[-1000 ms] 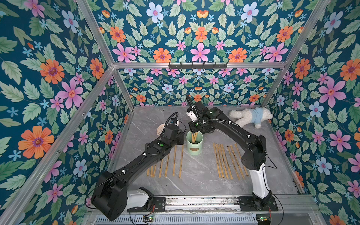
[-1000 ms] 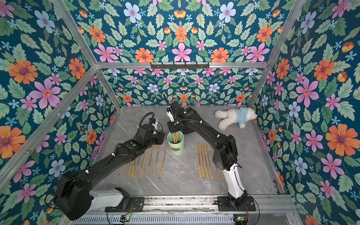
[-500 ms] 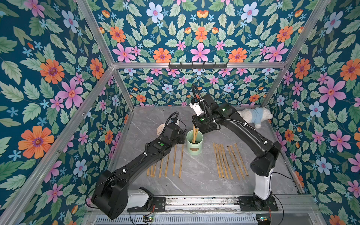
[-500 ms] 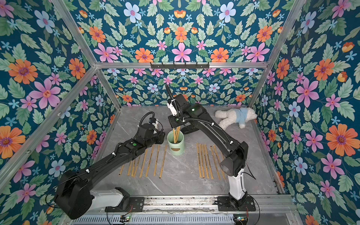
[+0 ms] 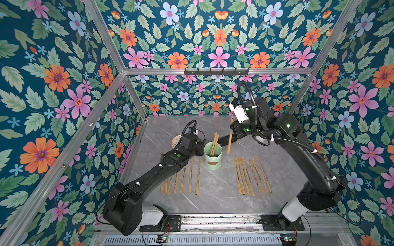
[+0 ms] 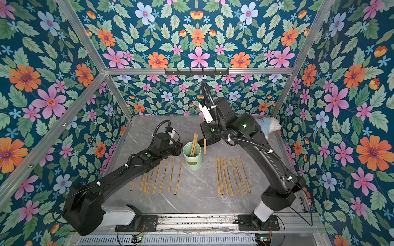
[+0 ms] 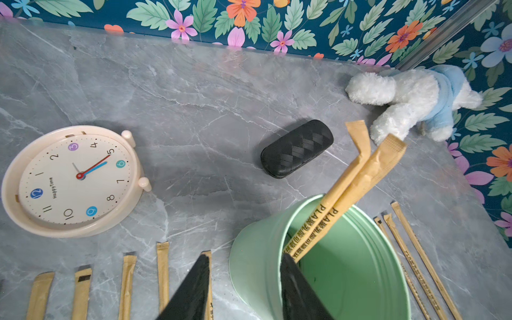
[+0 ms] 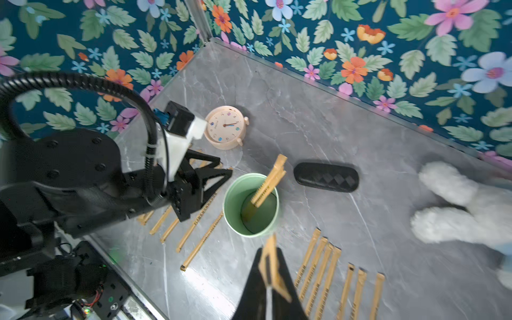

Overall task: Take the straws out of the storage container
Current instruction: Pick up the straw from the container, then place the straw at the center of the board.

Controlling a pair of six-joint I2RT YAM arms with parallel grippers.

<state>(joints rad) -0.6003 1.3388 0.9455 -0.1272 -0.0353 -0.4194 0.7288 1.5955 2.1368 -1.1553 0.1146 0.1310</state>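
My right gripper has the hanging straw (image 5: 229, 142) clear of the container's rim. It should keep going to the open spot (image 5: 273, 176) beside the row's outermost straw and let go there.
The storage container (image 5: 213, 158), a mint-green canister, stands upright mid-table with two straws (image 5: 214, 143) leaning out of it. My left gripper (image 7: 245, 256) is open just to the left of the container, with both fingers outside it. My right gripper (image 8: 267, 256) is shut on one straw (image 5: 229, 138), which hangs upright just right of the container and outside it, also in a top view (image 6: 205, 146). Several straws lie in a row on the table left of the container (image 5: 189, 174). Several more lie in a row to its right (image 5: 249, 176).
A pinkish round clock (image 7: 74, 177) lies behind my left gripper. Behind the container is a black glasses case (image 8: 325, 177). A white plush toy in blue (image 7: 410, 97) sits at the back right corner. Flowered walls close in three sides.
My right gripper has lifted one straw up out of the container and carried it to the right. The left arm has stayed put at the rim.
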